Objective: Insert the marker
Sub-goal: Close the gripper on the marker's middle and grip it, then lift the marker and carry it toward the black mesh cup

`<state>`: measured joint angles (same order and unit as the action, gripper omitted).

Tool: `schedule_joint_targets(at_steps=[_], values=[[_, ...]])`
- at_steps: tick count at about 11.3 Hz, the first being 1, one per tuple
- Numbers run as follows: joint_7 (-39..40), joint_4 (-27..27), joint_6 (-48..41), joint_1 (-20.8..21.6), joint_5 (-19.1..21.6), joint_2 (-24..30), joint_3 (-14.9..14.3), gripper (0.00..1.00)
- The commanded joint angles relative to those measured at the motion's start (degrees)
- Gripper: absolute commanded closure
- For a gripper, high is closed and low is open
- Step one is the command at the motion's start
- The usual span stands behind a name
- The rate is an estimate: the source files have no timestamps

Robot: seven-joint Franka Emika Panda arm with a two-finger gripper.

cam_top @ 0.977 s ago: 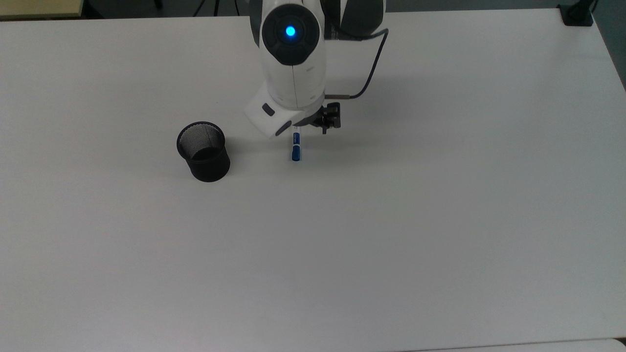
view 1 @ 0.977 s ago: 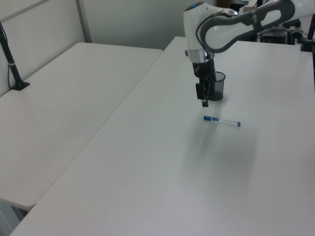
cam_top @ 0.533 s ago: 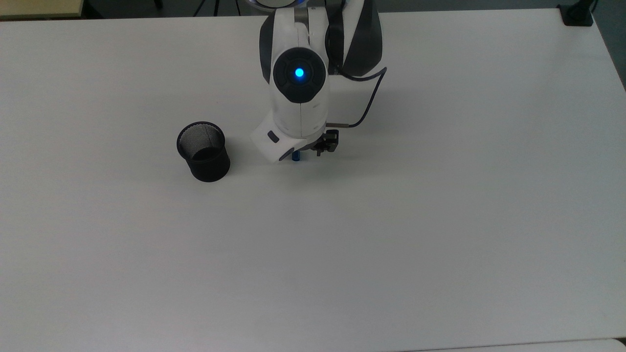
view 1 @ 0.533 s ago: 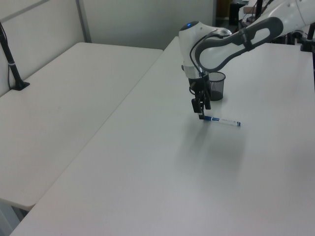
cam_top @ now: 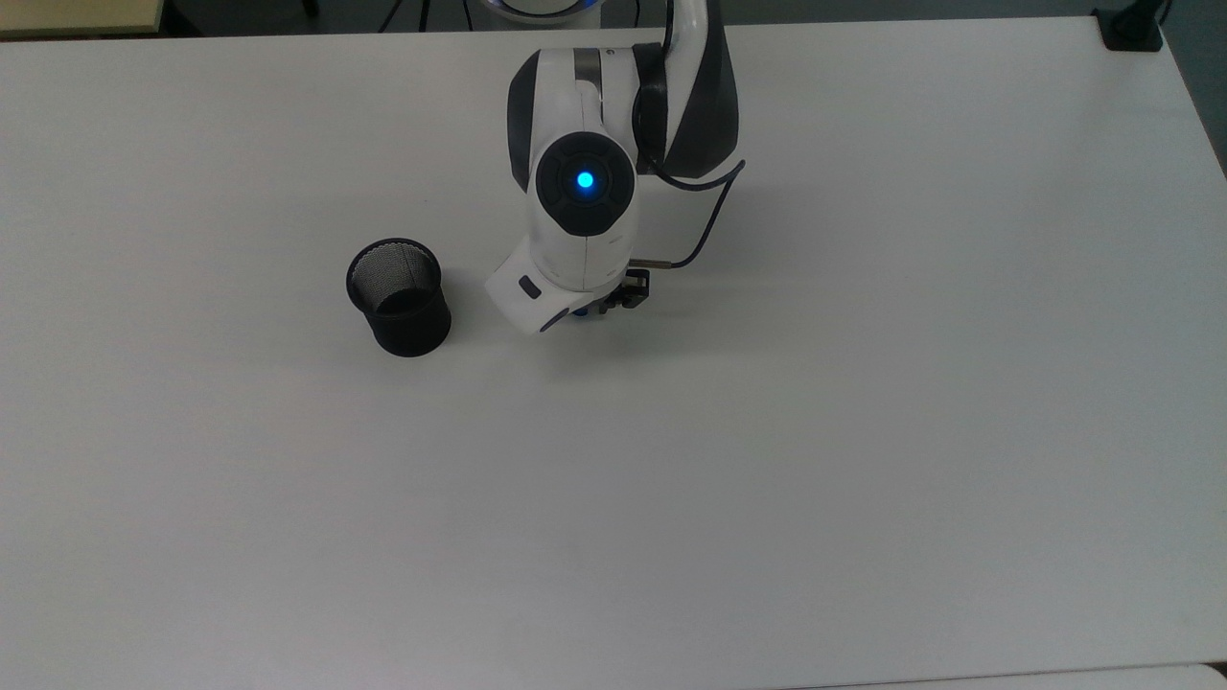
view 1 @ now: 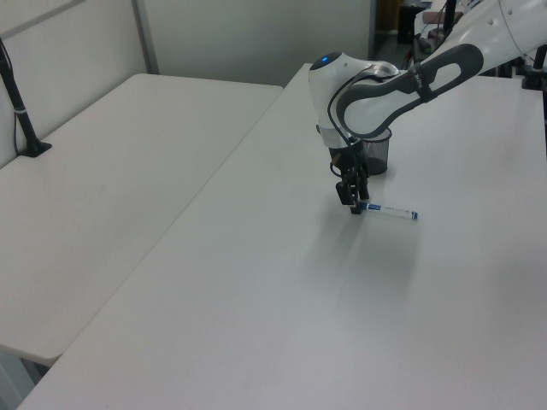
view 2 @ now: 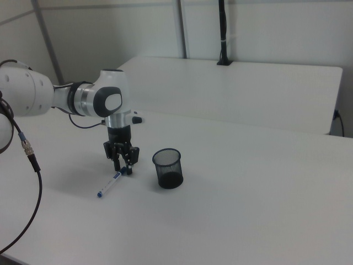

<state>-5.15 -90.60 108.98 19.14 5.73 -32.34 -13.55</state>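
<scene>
The marker (view 1: 390, 210) seems longer than the black mesh cup's height (view 1: 377, 154), so I expect it to lean with one end above the cup's rim when I put it in.
The marker (view 1: 391, 211) lies flat on the white table (cam_top: 863, 431), a white barrel with blue ends, also plain in the right view (view 2: 110, 185). My gripper (view 2: 123, 167) is down at table height over the marker's end nearest the cup, open, with a finger on each side of it. In the left view the gripper (view 1: 355, 205) meets the marker's left tip. The black mesh cup (cam_top: 398, 297) stands upright and empty, a short way to the top view's left of the arm; the cup (view 2: 167, 168) is to the right view's right of the gripper. In the top view the wrist covers nearly all of the marker.
A second white table (view 1: 111, 171) adjoins on the left view's left, with a black clamp post (view 1: 21, 111) on it. A cable (cam_top: 709, 220) loops off the wrist. A black mount (cam_top: 1131, 29) sits at the top view's far right corner.
The arm has swung toward the top view's bottom and come down, bringing the gripper from above the table to the marker's end. Marker and cup have stayed put.
</scene>
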Motion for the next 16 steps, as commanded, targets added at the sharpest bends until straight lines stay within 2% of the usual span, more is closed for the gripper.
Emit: schedule_joint_targets(at_steps=[1,2,6,9,12,16], values=[[-1.18,-0.8,1.32,0.81,-0.9,-0.27,-0.34,0.75],[-1.27,-0.8,1.32,0.81,-0.9,-0.27,-0.34,0.87],[-1.36,-0.37,0.44,0.81,-0.9,0.78,-0.34,1.0],[-1.36,-0.01,0.35,0.02,-0.72,6.21,-1.03,1.0],[-1.36,2.79,-1.14,-4.01,-0.81,12.2,-1.3,1.0],[-1.27,6.84,-0.09,-9.11,-0.9,12.48,-1.39,1.0]])
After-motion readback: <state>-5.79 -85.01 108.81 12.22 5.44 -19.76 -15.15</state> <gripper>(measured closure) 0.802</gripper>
